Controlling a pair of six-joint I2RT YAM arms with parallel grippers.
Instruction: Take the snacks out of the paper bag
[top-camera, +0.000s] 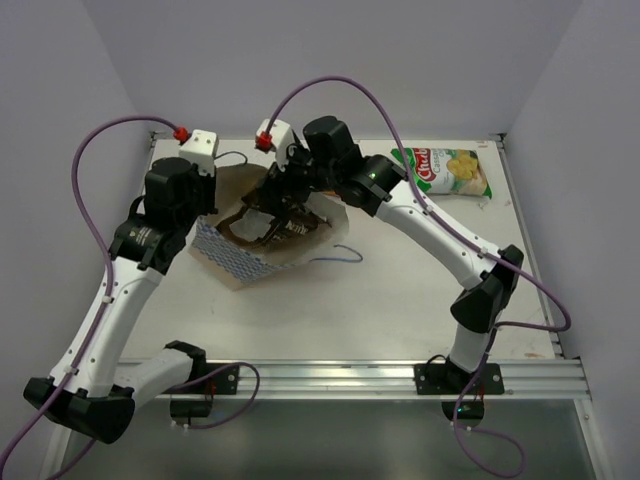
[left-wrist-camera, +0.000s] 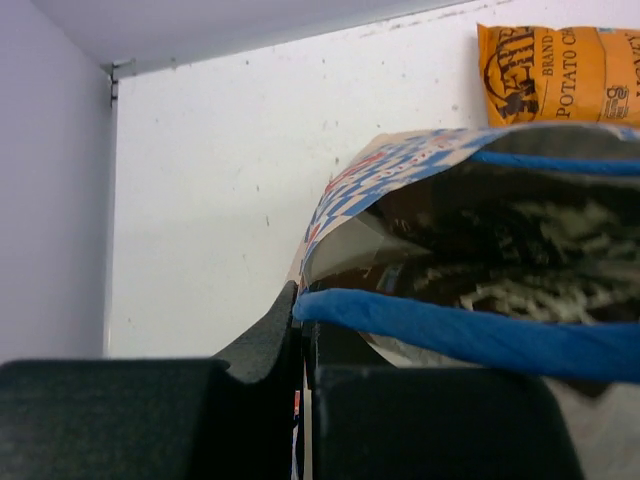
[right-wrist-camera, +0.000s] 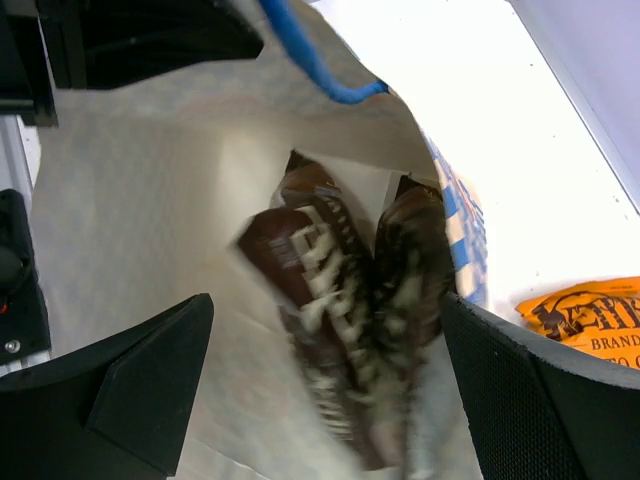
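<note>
The packet (right-wrist-camera: 416, 250) I grip next with my right gripper will come out alone when I lift and its neighbour will stay behind, because a gap (right-wrist-camera: 374, 218) separates the upper ends of the dark brown packets.
The checked paper bag (top-camera: 240, 258) stands upright, mouth open upward. My left gripper (top-camera: 205, 212) is shut on the bag's rim (left-wrist-camera: 335, 205), with the paper pinched between the jaws below a blue string handle (left-wrist-camera: 450, 335). My right gripper (top-camera: 283, 197) is open inside the bag's mouth, its fingers on either side of two dark brown packets (right-wrist-camera: 310, 275) (right-wrist-camera: 412, 265) that lie on the cream lining. The green-and-white chip bag (top-camera: 443, 169) lies on the table at the back right. The orange packet (left-wrist-camera: 560, 72) lies just beyond the bag and also shows in the right wrist view (right-wrist-camera: 588, 315).
The white table (top-camera: 400, 300) is closed in by pale walls at the back and sides. A metal rail (top-camera: 400, 378) runs along its near edge. A loose blue handle (top-camera: 335, 254) trails from the bag to the right.
</note>
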